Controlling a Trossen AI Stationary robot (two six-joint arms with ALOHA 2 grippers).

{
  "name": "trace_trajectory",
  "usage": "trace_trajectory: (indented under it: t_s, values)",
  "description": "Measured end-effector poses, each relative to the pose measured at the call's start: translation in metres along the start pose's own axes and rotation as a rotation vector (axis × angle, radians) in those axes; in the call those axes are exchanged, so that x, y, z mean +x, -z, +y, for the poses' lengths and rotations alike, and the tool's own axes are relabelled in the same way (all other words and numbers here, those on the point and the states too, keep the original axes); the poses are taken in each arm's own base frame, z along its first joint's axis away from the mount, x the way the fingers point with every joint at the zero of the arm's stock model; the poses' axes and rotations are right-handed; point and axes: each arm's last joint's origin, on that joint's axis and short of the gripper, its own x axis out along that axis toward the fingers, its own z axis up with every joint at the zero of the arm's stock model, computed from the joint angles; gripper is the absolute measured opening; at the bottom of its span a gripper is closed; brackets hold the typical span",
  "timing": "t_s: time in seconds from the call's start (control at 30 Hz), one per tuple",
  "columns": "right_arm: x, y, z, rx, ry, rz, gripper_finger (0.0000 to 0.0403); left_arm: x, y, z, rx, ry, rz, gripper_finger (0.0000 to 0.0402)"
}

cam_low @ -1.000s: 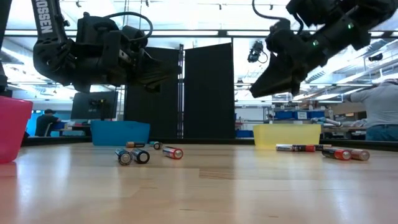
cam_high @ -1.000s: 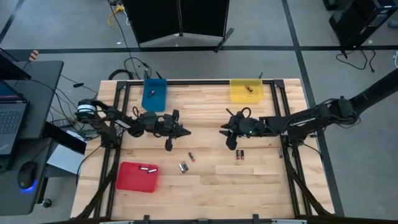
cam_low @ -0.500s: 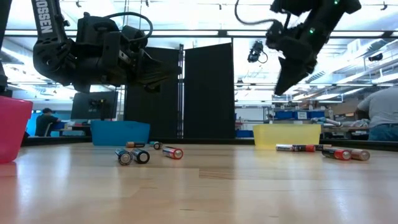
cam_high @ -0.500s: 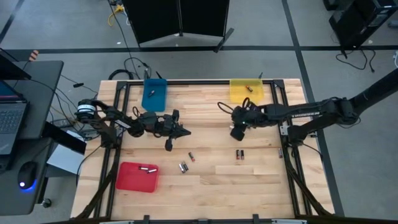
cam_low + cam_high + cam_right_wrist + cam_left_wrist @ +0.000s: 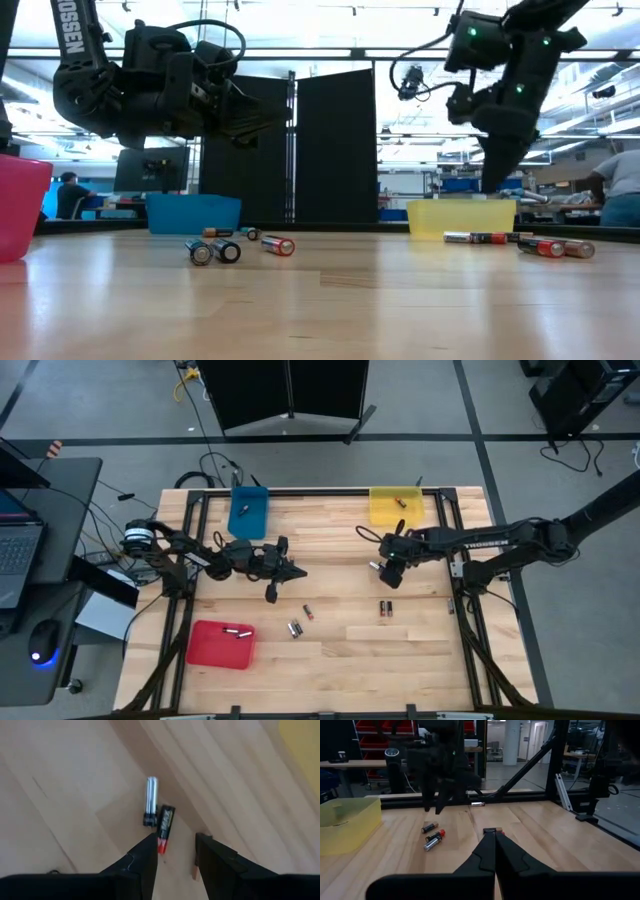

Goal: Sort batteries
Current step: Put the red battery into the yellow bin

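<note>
The black cell's red end [image 5: 163,844] sticks past the silvery cell toward my open fingers; my right gripper keeps lowering until they straddle it.
Batteries lie on the wooden table: three [image 5: 385,608] under my right gripper, one [image 5: 309,612] and a pair [image 5: 295,628] nearer the middle, one [image 5: 451,603] by the right rail. Others lie in the red [image 5: 238,631], blue [image 5: 243,510] and yellow [image 5: 399,501] trays. My right gripper [image 5: 175,851] is open and points down above a silvery battery, a black, red-ended battery and a third, touching none. My left gripper [image 5: 293,572] hangs above the table left of centre, shut and empty. My left gripper holds nothing at the very free ends of its two fingers [image 5: 485,851]. The fingers reach level toward the table's right side. The battery seen beyond them lies on the table.
The red tray [image 5: 221,644] sits near the table's left near corner, the blue tray [image 5: 249,512] and the yellow tray [image 5: 396,507] along the far edge. Black frame rails [image 5: 463,610] run along both sides. A person [image 5: 620,190] stands in the room beyond.
My right gripper has moved a little toward the table's right edge and tipped from a slanting pose until it points straight down over the three batteries. The batteries have stayed where they were.
</note>
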Motion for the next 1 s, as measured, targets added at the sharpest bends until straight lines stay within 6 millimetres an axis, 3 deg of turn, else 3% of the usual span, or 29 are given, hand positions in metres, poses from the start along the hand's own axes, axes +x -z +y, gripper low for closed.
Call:
trace_trajectory:
  t_s: [0.33, 1.0]
  values:
    - [0.022, 0.018, -0.003, 0.021, -0.020, 0.018, 0.0142, 0.000, 0.001, 0.000, -0.002, 0.000, 0.006, 0.0006]
    - [0.044, 0.033, -0.006, 0.033, -0.047, -0.053, 0.0142, 0.000, 0.001, 0.000, -0.006, 0.000, 0.015, 0.0006]
